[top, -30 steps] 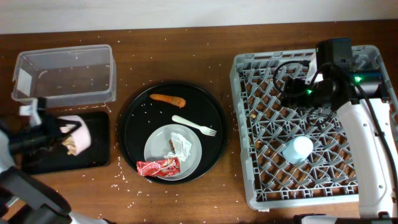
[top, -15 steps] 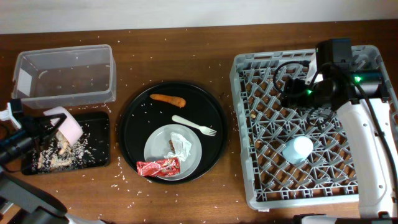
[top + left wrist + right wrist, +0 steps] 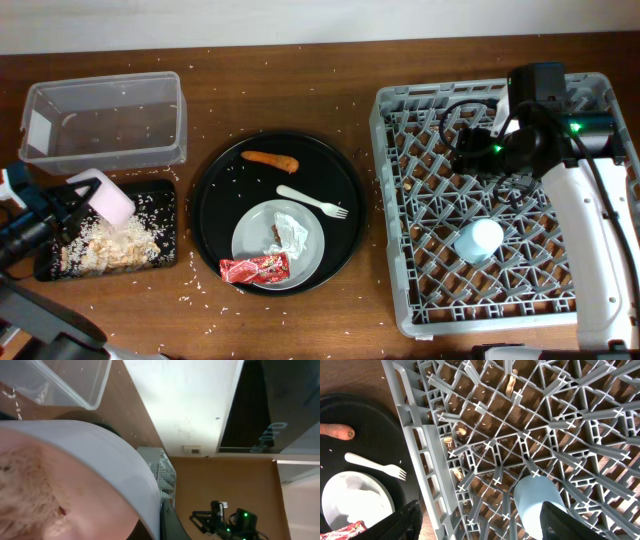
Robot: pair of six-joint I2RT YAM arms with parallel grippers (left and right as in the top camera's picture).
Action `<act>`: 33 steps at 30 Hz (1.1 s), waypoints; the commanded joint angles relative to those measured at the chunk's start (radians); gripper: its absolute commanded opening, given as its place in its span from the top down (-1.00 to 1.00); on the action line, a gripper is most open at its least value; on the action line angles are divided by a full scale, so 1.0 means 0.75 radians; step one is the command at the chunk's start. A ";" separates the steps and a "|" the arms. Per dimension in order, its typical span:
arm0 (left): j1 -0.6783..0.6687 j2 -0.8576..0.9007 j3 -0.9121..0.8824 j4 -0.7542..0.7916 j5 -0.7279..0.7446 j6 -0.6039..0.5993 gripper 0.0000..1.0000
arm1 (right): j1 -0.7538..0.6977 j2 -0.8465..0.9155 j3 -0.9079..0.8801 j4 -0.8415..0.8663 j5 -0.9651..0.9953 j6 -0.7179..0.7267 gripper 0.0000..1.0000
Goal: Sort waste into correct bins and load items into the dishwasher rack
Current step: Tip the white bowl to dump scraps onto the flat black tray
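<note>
Next, my left gripper puts the pink bowl (image 3: 112, 203) down upright on the round black tray (image 3: 240, 183) for my right gripper, because my left gripper is holding the bowl far from the dishwasher rack.
My left gripper (image 3: 72, 203) is shut on the pink bowl (image 3: 101, 194), which is tilted over the shallow black tray (image 3: 165, 225). Pale rice-like scraps (image 3: 105, 245) lie heaped in that tray. The bowl fills the left wrist view (image 3: 95, 465), with some scraps still stuck inside. The carrot (image 3: 270, 158), white fork (image 3: 312, 202) and grey plate (image 3: 250, 238) with napkin (image 3: 292, 232) and red wrapper (image 3: 254, 267) sit on the round black tray (image 3: 215, 190). My right gripper (image 3: 487, 525) is open and empty above the dishwasher rack (image 3: 400, 200), next to the light-blue cup (image 3: 478, 240).
The clear tub (image 3: 105, 120) stands behind the black tray and holds a few grains. Loose rice grains are scattered over the wooden table (image 3: 300, 80). Brown scraps lie under the rack grid (image 3: 460, 432). The right arm and its cables hang over the rack's back right.
The bowl has tipped and drawn back left, and the rice has spilled out of it into the shallow black tray. The right arm has not moved.
</note>
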 commanded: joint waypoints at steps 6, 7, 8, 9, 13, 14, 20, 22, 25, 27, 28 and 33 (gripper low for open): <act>0.014 -0.027 -0.005 0.153 -0.149 -0.027 1.00 | -0.005 -0.019 0.008 -0.009 0.028 -0.012 -0.49; 0.013 -0.011 -0.006 0.177 -0.172 -0.027 1.00 | -0.005 -0.019 0.008 -0.009 0.028 -0.012 -0.49; 0.014 0.009 -0.007 0.188 -0.184 -0.027 1.00 | -0.005 -0.019 0.008 -0.009 0.028 -0.012 -0.49; 0.013 0.042 -0.010 0.189 -0.180 -0.027 0.99 | -0.005 -0.019 0.007 -0.009 0.028 -0.012 -0.49; 0.013 0.185 -0.101 0.173 0.105 -0.011 1.00 | -0.005 -0.019 0.008 -0.012 0.038 -0.013 -0.49; 0.013 0.195 -0.113 0.172 0.127 -0.011 0.99 | -0.005 -0.019 0.007 -0.012 0.038 -0.013 -0.49; 0.013 0.259 -0.133 0.055 0.215 0.066 1.00 | -0.005 -0.019 0.008 -0.013 0.038 -0.012 -0.49; 0.013 0.258 -0.133 -0.035 0.305 0.109 0.99 | -0.005 -0.019 0.007 -0.016 0.038 -0.012 -0.49; 0.013 0.259 -0.133 -0.054 0.298 0.136 1.00 | -0.005 -0.019 0.008 -0.017 0.038 -0.012 -0.49; 0.013 0.259 -0.133 -0.068 0.299 0.135 0.99 | -0.005 -0.019 0.008 -0.017 0.038 -0.013 -0.49; 0.013 0.259 -0.133 -0.105 0.300 0.136 0.99 | -0.005 -0.019 0.008 -0.017 0.038 -0.012 -0.49; 0.011 0.258 -0.133 -0.305 0.298 0.315 0.99 | -0.005 -0.019 0.008 -0.021 0.038 -0.012 -0.49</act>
